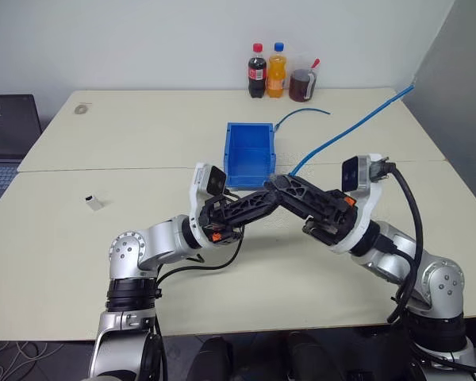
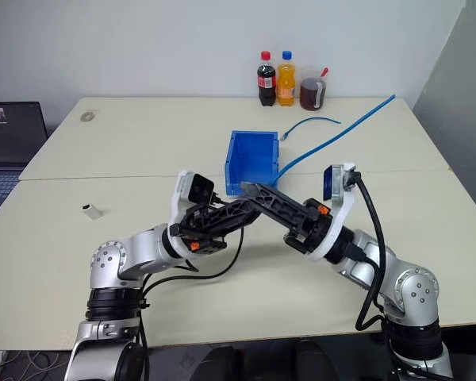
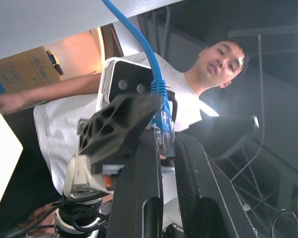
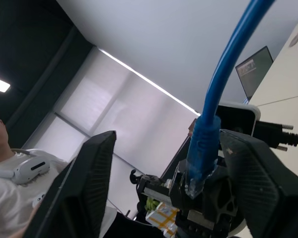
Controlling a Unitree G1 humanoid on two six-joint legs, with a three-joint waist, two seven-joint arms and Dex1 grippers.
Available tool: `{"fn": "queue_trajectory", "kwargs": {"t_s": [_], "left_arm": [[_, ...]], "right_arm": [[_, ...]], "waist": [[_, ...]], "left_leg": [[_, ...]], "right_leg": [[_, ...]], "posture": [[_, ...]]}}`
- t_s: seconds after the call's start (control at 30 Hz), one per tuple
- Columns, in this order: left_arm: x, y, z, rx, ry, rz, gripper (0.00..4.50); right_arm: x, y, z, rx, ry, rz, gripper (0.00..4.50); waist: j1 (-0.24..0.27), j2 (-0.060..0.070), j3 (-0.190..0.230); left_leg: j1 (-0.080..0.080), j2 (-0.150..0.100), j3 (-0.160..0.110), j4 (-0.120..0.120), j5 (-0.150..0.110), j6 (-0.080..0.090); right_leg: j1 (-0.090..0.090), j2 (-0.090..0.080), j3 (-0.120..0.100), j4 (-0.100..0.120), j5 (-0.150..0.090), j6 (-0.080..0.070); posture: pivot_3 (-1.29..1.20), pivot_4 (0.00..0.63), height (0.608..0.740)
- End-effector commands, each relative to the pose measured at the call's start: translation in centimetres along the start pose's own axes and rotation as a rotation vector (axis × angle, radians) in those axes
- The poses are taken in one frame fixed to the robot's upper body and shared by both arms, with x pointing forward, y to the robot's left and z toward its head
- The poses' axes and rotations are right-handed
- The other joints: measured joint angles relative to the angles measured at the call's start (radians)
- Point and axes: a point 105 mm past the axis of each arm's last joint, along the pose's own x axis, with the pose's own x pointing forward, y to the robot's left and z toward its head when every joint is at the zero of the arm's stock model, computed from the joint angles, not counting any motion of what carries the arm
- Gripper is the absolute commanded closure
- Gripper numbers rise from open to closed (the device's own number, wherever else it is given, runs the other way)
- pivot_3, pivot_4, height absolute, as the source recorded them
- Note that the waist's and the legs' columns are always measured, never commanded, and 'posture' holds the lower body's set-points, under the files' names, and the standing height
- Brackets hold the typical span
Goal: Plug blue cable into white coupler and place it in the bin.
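The blue cable goes up from its clear plug in an unsupported curve [image 1: 330, 144], so its tail [image 1: 401, 94] will stay up when I carry the plug.
The blue cable [image 1: 349, 131] runs from the table's far right corner down to the middle, where both grippers meet above the table just in front of the bin [image 1: 250, 151]. My left gripper [image 3: 164, 144] is shut on the cable's clear plug [image 3: 162, 130]. My right gripper [image 4: 170, 138] is open, with one finger on each side of the plug end [image 4: 198, 171] and not touching it. In the head view the right gripper [image 1: 279, 181] crosses the tip of the left gripper [image 1: 270, 194]. The white coupler [image 1: 94, 202] lies alone on the table at the left.
A short curved blue cable [image 1: 301, 115] lies behind the bin. Two bottles [image 1: 266, 71] and a jug of dark liquid [image 1: 303, 84] stand at the back edge. A laptop [image 1: 8, 127] sits off the table's left side. A person [image 3: 223, 59] shows in the wrist views.
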Motion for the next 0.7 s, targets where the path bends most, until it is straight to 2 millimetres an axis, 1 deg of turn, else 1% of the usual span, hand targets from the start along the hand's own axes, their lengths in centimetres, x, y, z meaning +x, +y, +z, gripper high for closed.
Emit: {"fn": "queue_trajectory", "kwargs": {"t_s": [0.03,0.07,0.27,0.3,0.37,0.57,0.63,0.67,0.7], "left_arm": [[0.2,-1.1,0.2,0.04,0.004,-0.031,4.39],[0.2,-1.1,0.2,0.04,0.004,-0.031,4.39],[0.2,-1.1,0.3,0.041,-0.002,-0.031,4.39],[0.3,-1.1,0.3,0.042,-0.001,-0.032,4.39],[0.3,-1.2,0.3,0.043,-0.001,-0.033,4.39],[0.0,-1.3,0.0,0.069,0.001,-0.001,4.39],[-0.2,-1.3,-0.3,0.076,0.008,0.01,3.7],[-0.4,-1.3,-0.6,0.079,0.025,0.019,3.55],[-0.6,-1.4,-1.0,0.083,0.043,0.032,3.28]], "right_arm": [[-0.2,0.6,0.4,-0.015,-0.018,0.028,2.01],[-0.3,0.6,0.4,-0.015,-0.018,0.027,2.28],[-0.7,0.7,0.3,-0.013,-0.011,0.029,3.55],[-0.8,0.6,0.3,-0.012,-0.011,0.028,3.85],[-0.8,0.6,0.4,-0.01,-0.013,0.027,4.2],[-1.0,0.1,0.4,-0.013,-0.01,0.006,4.23],[-0.9,-0.1,0.4,-0.016,-0.009,-0.001,4.23],[-0.9,-0.1,0.5,-0.016,-0.01,0.0,4.23],[-0.9,0.0,0.5,-0.016,-0.011,0.0,4.23]], "waist": [[0.0,0.0,0.0],[0.0,0.0,0.0],[0.0,0.0,0.0],[0.0,0.0,0.0],[0.0,0.0,0.0],[0.0,0.0,0.0],[0.0,0.0,0.0],[0.0,0.0,0.0],[-0.001,0.0,0.0]], "left_leg": [[0.0,0.0,0.0,0.0,0.0,0.0],[0.0,0.0,0.0,0.0,0.0,0.0],[0.0,0.0,0.0,0.0,0.0,0.0],[0.0,0.0,0.0,0.0,0.0,0.0],[0.0,0.0,0.0,0.0,0.0,0.0],[0.0,0.0,0.0,0.0,0.0,0.0],[0.0,0.0,0.0,-0.001,0.0,0.0],[0.0,0.0,0.0,-0.001,0.0,0.0],[0.0,0.0,0.0,-0.001,0.0,0.0]], "right_leg": [[0.0,0.0,0.0,0.0,0.0,0.0],[0.0,0.0,0.0,0.0,0.0,0.0],[0.0,0.0,0.0,0.0,0.0,0.0],[0.0,0.0,0.0,0.0,0.0,0.0],[0.0,0.0,0.0,-0.001,0.0,0.0],[0.0,0.0,0.0,-0.001,-0.001,0.001],[0.0,0.0,0.0,-0.001,-0.001,0.001],[0.0,0.0,0.0,-0.002,-0.001,0.001],[0.0,0.0,0.001,-0.002,0.0,0.001]], "posture": [[0.0,0.15,0.74],[0.0,0.15,0.74],[0.0,0.15,0.74],[0.0,0.15,0.74],[0.0,0.15,0.74],[0.0,0.15,0.74],[0.0,0.15,0.74],[0.0,0.15,0.74],[0.0,0.15,0.74]]}}
